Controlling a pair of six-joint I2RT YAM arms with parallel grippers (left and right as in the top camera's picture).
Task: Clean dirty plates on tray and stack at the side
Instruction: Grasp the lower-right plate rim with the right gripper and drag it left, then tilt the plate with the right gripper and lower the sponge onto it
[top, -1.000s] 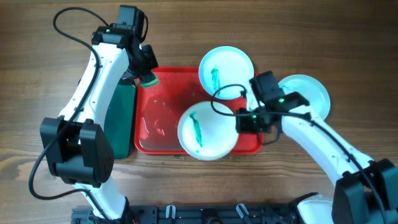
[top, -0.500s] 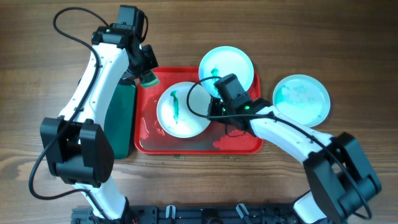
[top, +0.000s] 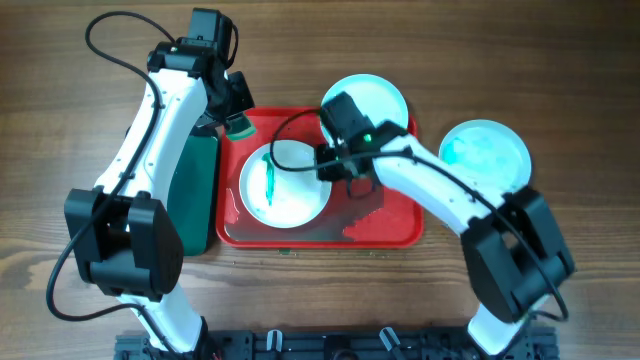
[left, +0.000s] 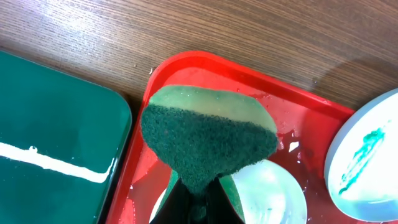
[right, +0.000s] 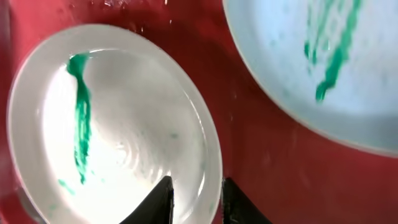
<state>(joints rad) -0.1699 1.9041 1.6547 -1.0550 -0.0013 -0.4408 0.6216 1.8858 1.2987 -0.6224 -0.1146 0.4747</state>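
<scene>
My right gripper's fingers are open just above the rim of the plate (right: 220, 163) next to the dark green tray. I should lower them and grip that plate's rim (right: 218, 175) before scrubbing.
One plate (top: 283, 187) (right: 118, 124) with a teal streak lies flat in the left half of the red tray (top: 390, 230) (right: 261, 162). My right gripper (top: 324, 166) (right: 196, 200) hovers just above its right rim, jaws parted, with neither finger down beside the rim yet. A second streaked plate (top: 368, 100) (right: 323, 56) rests over the tray's far right corner. A third plate (top: 486, 158), smeared teal, sits on the table to the right. My left gripper (top: 238, 122) (left: 199, 208) hovers over the tray's far left corner, shut on a green sponge (left: 208, 143).
A dark green tray (top: 197, 190) (left: 56, 143) lies against the red tray's left side. Water pools on the red tray floor near its front edge. Bare wooden table surrounds both trays.
My right gripper has dragged the streaked plate from the tray's front right edge leftwards into the tray's left half, and its jaws have parted. The left arm has stayed put.
</scene>
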